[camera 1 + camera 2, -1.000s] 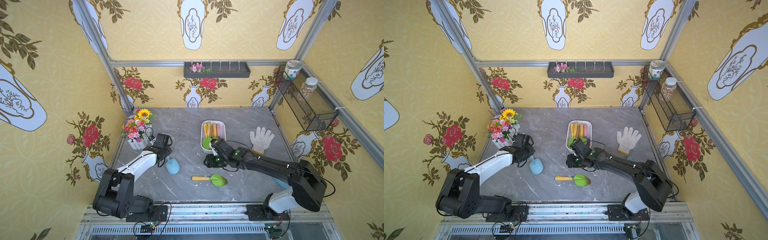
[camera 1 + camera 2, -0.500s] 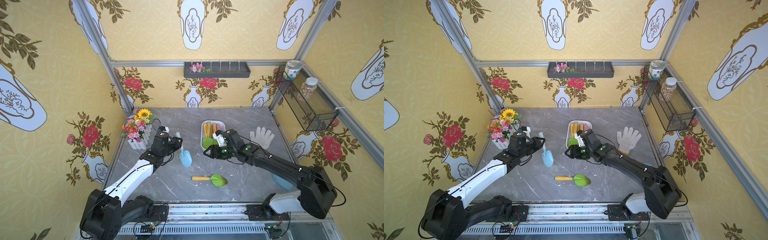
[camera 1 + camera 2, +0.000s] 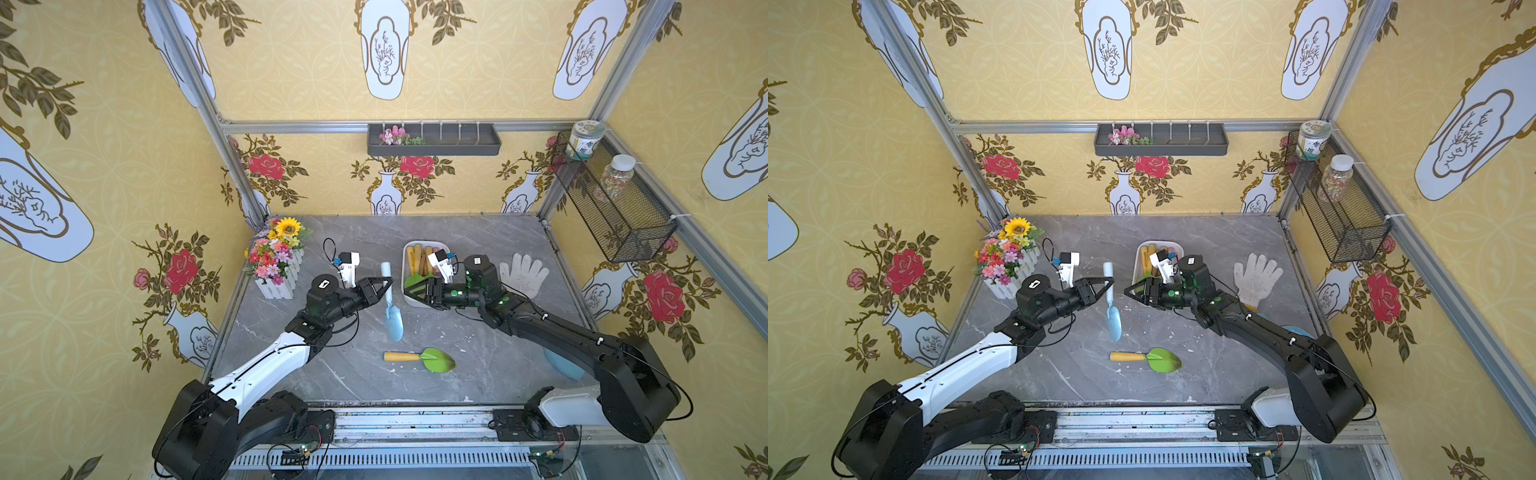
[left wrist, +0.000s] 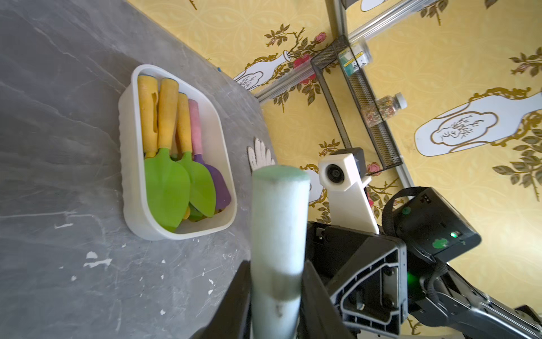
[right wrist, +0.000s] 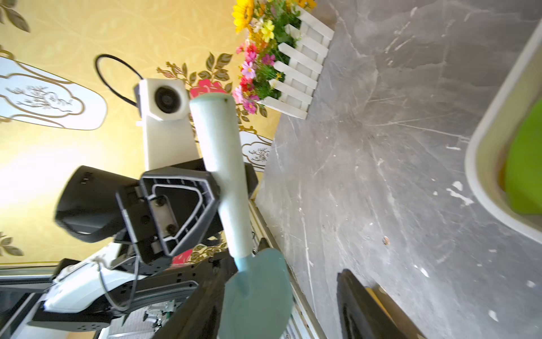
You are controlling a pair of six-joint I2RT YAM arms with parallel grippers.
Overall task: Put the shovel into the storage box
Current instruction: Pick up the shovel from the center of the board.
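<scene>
The light blue shovel (image 3: pixel 394 321) is in my left gripper, short of the storage box, so my right gripper should grab the shovel's lower handle (image 3: pixel 389 295) and put the shovel inside the storage box.
My left gripper (image 3: pixel 388 284) is shut on the pale handle of a light blue shovel (image 3: pixel 394 322), held above the table with its blade hanging down. The left wrist view shows the handle (image 4: pixel 278 220) clamped between both fingers of that gripper (image 4: pixel 275 299). The white storage box (image 3: pixel 424 243) stands just right of it, with several shovels inside (image 4: pixel 167 182). My right gripper (image 3: pixel 409 291) is open at the box's near left corner, facing the blue shovel (image 5: pixel 223 176) with a small gap between them. A green shovel (image 3: pixel 436 359) with a yellow handle lies on the table in front.
A flower planter (image 3: pixel 278 266) stands at the left back. Right of the box lies a white glove (image 3: pixel 523 274). A wire basket (image 3: pixel 611 208) with jars hangs on the right wall, and a dark tray (image 3: pixel 432 141) on the back wall. Something blue (image 3: pixel 561 365) lies under my right arm.
My left gripper has lifted the blue shovel off the table and carried it right, towards the box. My right gripper has drawn back to the box's corner and opened wider.
</scene>
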